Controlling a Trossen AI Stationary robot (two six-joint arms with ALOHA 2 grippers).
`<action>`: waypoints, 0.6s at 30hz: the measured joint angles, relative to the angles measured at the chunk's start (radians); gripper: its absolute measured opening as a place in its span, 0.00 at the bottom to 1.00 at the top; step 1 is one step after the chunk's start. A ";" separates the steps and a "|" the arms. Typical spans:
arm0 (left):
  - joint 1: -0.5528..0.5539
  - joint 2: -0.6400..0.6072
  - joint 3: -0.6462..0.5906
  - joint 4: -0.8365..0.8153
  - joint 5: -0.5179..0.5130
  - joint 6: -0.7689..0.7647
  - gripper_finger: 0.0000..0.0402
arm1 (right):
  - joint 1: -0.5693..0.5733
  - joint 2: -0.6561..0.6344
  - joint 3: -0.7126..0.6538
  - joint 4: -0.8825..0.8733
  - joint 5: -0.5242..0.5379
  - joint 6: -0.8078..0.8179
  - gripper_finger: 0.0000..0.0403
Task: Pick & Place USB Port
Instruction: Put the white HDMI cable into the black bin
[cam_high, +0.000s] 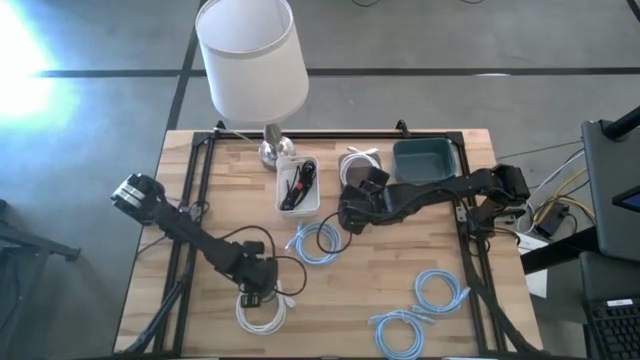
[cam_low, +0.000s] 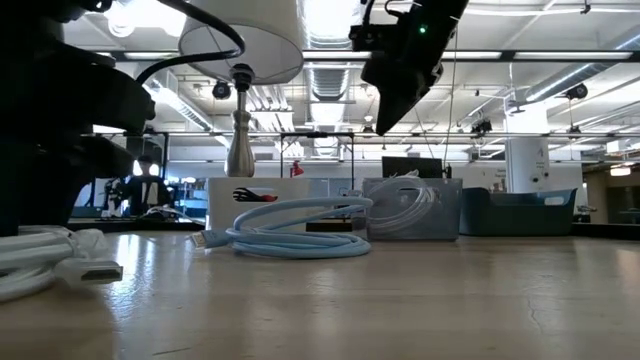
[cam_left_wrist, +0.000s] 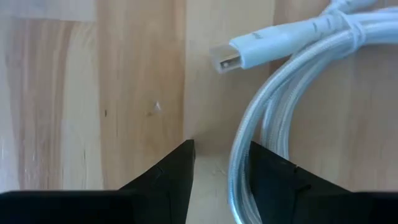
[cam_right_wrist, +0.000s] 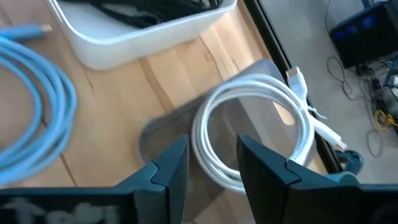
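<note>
The coiled white HDMI cable (cam_high: 262, 328) is far from my right gripper and the clear tray, so next I raise it with my left gripper and pass it over.
A coiled white HDMI cable (cam_high: 262, 312) lies on the wooden table near its front edge. Its plug (cam_left_wrist: 231, 55) points away from the coil. My left gripper (cam_high: 255, 292) is low over this coil and open. Its two fingers (cam_left_wrist: 180, 171) stand on either side of one strand (cam_left_wrist: 239, 155) of the coil. A second white cable coil (cam_right_wrist: 249, 127) lies in a clear tray (cam_high: 358, 165) at the back. My right gripper (cam_high: 350, 215) is open and hangs well above that coil, as the low view (cam_low: 400, 75) shows.
A white tray (cam_high: 298, 185) with black cables and a lamp (cam_high: 250, 60) stand at the back, and a teal bin (cam_high: 425, 160) stands at the back right. Light-blue cable coils lie mid-table (cam_high: 318, 242) and at the front right (cam_high: 440, 292). Black rails run along both table sides.
</note>
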 joint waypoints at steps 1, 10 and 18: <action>-0.001 0.000 -0.002 0.002 -0.013 -0.013 0.37 | 0.001 0.000 -0.001 0.012 0.000 0.000 0.32; 0.001 0.002 -0.002 0.012 -0.059 -0.051 0.34 | 0.001 0.000 -0.002 0.044 0.000 0.000 0.28; 0.005 0.008 0.023 0.053 -0.288 -0.002 0.07 | 0.001 0.000 -0.002 0.046 0.000 -0.004 0.26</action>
